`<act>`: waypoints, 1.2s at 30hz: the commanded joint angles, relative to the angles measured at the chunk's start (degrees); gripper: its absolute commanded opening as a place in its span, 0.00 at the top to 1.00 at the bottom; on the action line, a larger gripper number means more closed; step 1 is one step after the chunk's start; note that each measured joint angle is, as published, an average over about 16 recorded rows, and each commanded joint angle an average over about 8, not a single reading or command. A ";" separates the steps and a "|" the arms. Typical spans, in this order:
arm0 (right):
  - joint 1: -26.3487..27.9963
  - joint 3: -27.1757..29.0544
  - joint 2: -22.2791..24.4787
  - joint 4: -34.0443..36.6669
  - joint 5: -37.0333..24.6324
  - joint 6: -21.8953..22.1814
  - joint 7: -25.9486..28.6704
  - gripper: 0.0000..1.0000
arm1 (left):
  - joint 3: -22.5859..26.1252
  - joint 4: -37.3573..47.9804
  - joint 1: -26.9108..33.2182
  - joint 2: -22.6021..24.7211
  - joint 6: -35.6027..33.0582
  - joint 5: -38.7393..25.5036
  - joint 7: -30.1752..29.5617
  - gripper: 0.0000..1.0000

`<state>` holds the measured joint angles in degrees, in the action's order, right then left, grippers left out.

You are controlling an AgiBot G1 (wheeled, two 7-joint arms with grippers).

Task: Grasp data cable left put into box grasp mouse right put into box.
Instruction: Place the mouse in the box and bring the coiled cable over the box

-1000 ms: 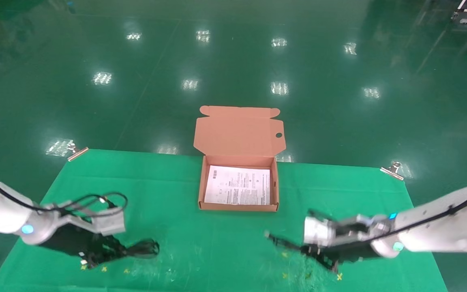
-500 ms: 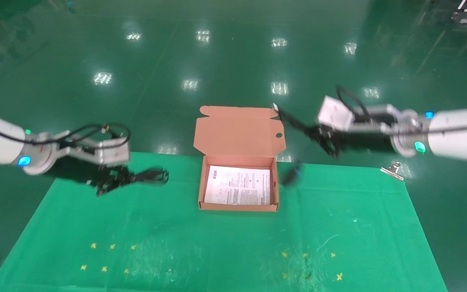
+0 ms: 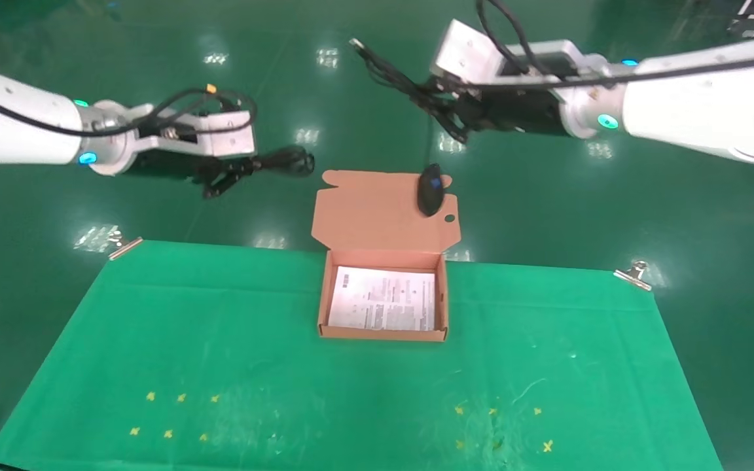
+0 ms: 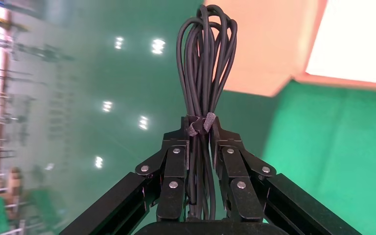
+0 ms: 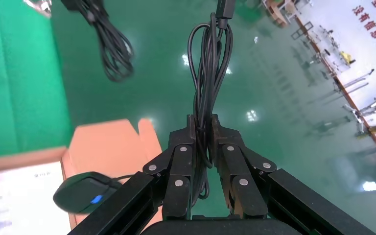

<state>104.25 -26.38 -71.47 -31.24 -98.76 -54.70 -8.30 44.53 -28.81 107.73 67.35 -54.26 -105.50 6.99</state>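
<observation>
The mouse is hanging before the box's lid, so the robot's left gripper should move the data cable back while the right gripper lowers the mouse inside (image 3: 383,299) first.
My left gripper (image 3: 220,176) is raised high at the left, shut on the data cable (image 3: 279,160), a black tied bundle; the left wrist view shows the bundle (image 4: 203,63) clamped at its tie between the jaws of the left gripper (image 4: 200,129). My right gripper (image 3: 446,111) is raised high behind the box, shut on the mouse's cord (image 5: 206,73). The mouse (image 3: 429,190) hangs by that cord in front of the box's open lid; it also shows in the right wrist view (image 5: 85,192). The box (image 3: 324,330) sits open on the green mat, white sheet inside.
The green mat (image 3: 220,366) covers the table, held by clips at its far left corner (image 3: 125,246) and far right corner (image 3: 632,273). Small yellow marks lie near the front. Shiny green floor lies beyond the table.
Both arms have risen from the mat. The left gripper lifted the cable bundle up and toward the box. The right gripper lifted the cord high, and the mouse now dangles before the lid.
</observation>
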 commanded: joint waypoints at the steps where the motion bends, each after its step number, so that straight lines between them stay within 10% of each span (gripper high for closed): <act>1: 0.94 0.36 -1.03 2.02 0.73 0.31 -1.31 1.00 | -0.30 0.47 0.58 0.66 1.10 0.25 0.78 1.00; 20: 1.99 2.39 -4.18 7.75 5.27 0.14 -9.54 1.00 | -1.79 5.51 2.50 1.49 1.85 2.61 5.31 1.00; 36: -2.54 0.13 -5.79 10.07 5.78 -0.60 -10.30 1.00 | 1.22 2.95 -0.58 -1.46 0.00 -2.62 -4.04 1.00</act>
<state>101.75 -26.46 -77.22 -21.32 -92.85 -55.00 -18.46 45.71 -26.26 107.28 65.81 -54.31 -108.17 2.76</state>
